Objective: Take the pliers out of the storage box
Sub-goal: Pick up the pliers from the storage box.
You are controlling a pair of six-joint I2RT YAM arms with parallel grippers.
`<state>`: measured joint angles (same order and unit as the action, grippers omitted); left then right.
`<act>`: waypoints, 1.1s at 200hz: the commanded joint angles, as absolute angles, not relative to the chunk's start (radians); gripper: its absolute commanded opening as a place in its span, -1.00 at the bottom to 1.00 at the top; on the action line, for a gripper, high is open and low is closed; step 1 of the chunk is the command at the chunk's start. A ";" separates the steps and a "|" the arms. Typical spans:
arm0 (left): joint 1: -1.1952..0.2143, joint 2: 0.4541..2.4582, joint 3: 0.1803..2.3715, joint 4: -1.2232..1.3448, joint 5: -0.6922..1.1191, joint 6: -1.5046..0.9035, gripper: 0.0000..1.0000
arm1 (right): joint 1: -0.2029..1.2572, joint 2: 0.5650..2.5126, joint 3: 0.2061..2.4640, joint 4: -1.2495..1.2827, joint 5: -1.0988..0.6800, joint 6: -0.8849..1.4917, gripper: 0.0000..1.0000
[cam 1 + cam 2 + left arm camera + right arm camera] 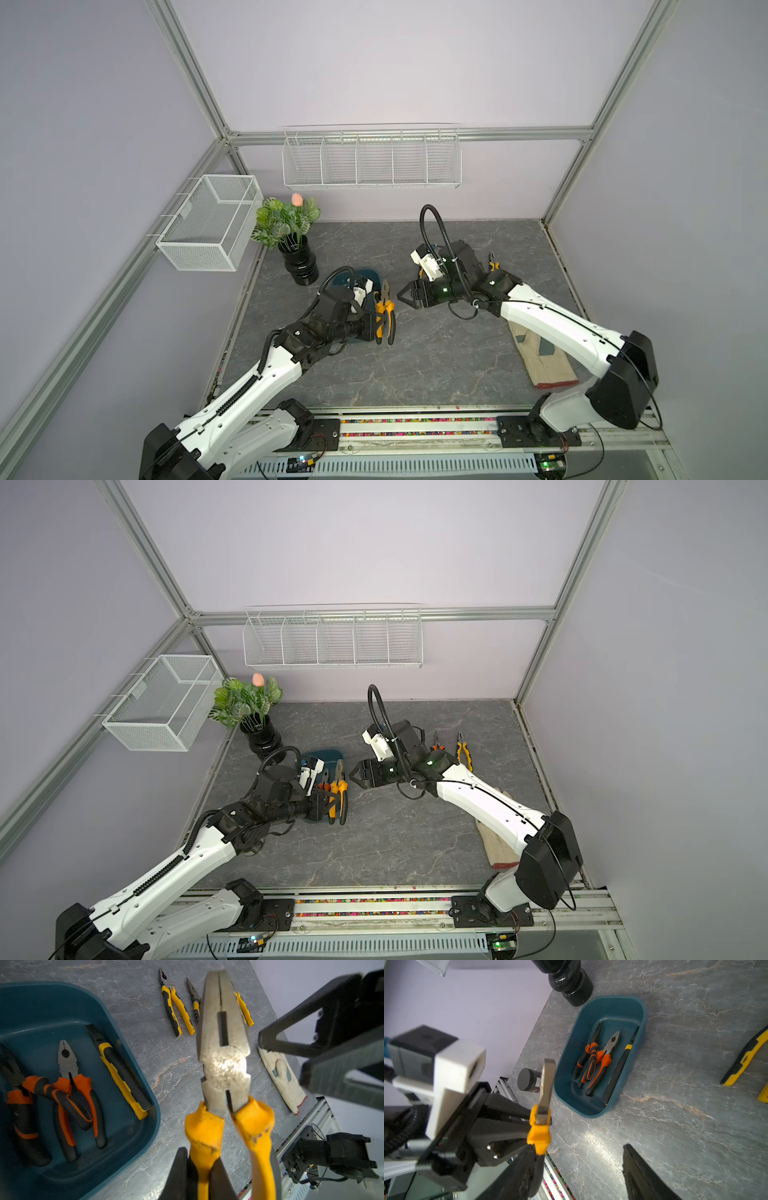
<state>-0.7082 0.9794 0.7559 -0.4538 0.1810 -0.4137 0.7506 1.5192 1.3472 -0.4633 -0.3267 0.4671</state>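
The pliers are held in my left gripper by just one yellow handle, and their metal jaws are free. My right gripper should move in and close on the pliers' jaws.
My left gripper is shut on one yellow handle of a blunt-nosed pair of pliers, held above the table just right of the dark teal storage box. In both top views these pliers hang beside the box. Inside the box lie two orange-black pliers and a yellow-black pair. My right gripper is open, pointing at the held pliers from the right; nothing sits between its fingers. More pliers lie on the table at the far right.
A black vase with a plant stands behind the box, and a small black jar sits left of it. A work glove lies under my right arm. White wire baskets hang on the walls.
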 commanded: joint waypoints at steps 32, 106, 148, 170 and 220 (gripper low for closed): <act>-0.769 1.022 0.791 -0.371 0.106 -0.426 -1.00 | 0.750 1.567 1.387 -0.463 -0.367 0.521 0.26; -0.769 1.010 0.782 -0.319 0.131 -0.443 -1.00 | 0.750 1.608 1.325 -0.347 -0.447 0.581 0.17; -0.769 0.997 0.768 -0.300 0.132 -0.456 -1.00 | 0.750 1.614 1.271 -0.264 -0.480 0.637 -0.13; -0.770 0.996 0.764 -0.296 0.139 -0.460 -1.00 | 0.749 1.620 1.261 -0.251 -0.489 0.640 -0.43; -0.769 1.014 0.764 -0.288 0.158 -0.475 -0.80 | 0.749 1.615 1.268 -0.243 -0.473 0.646 -0.87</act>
